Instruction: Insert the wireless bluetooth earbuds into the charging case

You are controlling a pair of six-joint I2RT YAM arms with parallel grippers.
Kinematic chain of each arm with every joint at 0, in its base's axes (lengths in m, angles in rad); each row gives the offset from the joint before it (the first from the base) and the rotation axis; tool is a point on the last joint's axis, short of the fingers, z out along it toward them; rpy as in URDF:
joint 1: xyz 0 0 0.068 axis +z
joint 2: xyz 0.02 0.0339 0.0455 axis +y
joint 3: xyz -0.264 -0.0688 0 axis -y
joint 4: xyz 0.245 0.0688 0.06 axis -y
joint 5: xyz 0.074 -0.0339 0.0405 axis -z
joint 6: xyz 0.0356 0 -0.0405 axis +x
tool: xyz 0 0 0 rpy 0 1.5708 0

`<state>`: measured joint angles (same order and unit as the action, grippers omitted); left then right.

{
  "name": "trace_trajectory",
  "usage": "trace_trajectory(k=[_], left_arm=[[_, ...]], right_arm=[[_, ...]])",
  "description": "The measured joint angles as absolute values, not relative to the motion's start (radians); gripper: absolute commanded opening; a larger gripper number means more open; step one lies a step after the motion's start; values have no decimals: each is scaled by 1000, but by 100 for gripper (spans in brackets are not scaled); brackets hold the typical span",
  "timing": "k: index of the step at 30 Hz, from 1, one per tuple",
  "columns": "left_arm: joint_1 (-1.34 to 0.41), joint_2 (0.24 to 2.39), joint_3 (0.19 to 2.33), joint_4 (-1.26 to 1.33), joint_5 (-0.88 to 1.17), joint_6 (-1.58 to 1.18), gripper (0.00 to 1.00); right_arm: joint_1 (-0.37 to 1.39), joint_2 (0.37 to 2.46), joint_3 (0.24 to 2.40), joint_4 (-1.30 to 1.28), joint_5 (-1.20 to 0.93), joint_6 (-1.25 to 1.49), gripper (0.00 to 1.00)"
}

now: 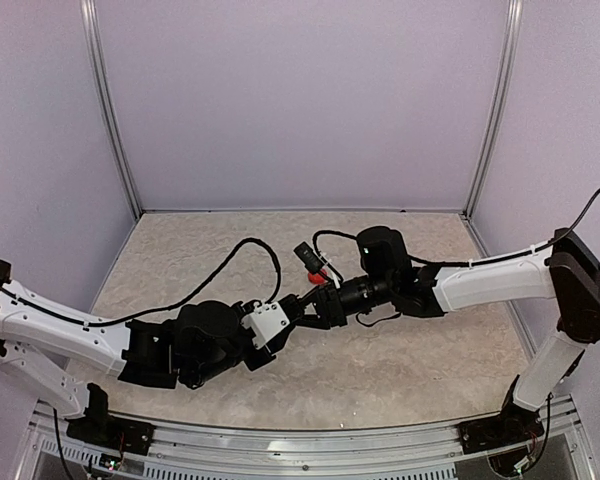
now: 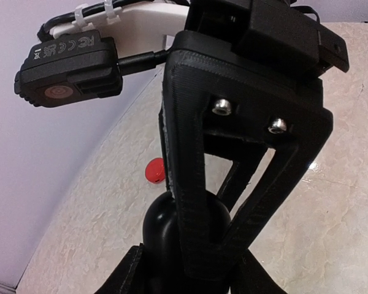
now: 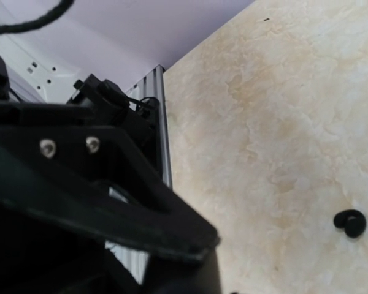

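Note:
The charging case sits deep between the fingers of the robot's left gripper, so the left gripper should back off and grip it shallower while the right gripper holds the case.
My left gripper is shut on a black pebble-like charging case, held above the middle of the table. Its fingers flank the case in the left wrist view. My right gripper meets it from the right. One of its fingers lies across the front of the case, and I cannot see how its jaws stand. A small red rounded piece, partly hidden by that finger, lies on the table behind; it also shows in the top view. One black earbud lies on the table in the right wrist view.
The marbled tabletop is walled by pale panels at the back and sides. Black cables loop over the table behind the grippers. An aluminium rail runs along the near edge.

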<state>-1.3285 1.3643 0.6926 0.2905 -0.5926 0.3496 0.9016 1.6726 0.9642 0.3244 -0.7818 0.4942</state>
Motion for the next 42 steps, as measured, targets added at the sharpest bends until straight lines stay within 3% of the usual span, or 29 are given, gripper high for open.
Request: trace_trajectory(k=[7, 18, 33, 42], left_arm=[[-1333, 1362, 693, 322, -609, 342, 60], [-1335, 1238, 622, 355, -607, 298, 66], [-1336, 1277, 618, 379, -597, 325, 55], [-1336, 1300, 620, 387, -582, 353, 40]], right_arm=[[901, 1673, 963, 337, -772, 495, 13], [871, 1637, 952, 349, -781, 474, 11], [868, 1631, 934, 393, -830, 491, 12], [870, 1631, 934, 395, -848, 492, 14]])
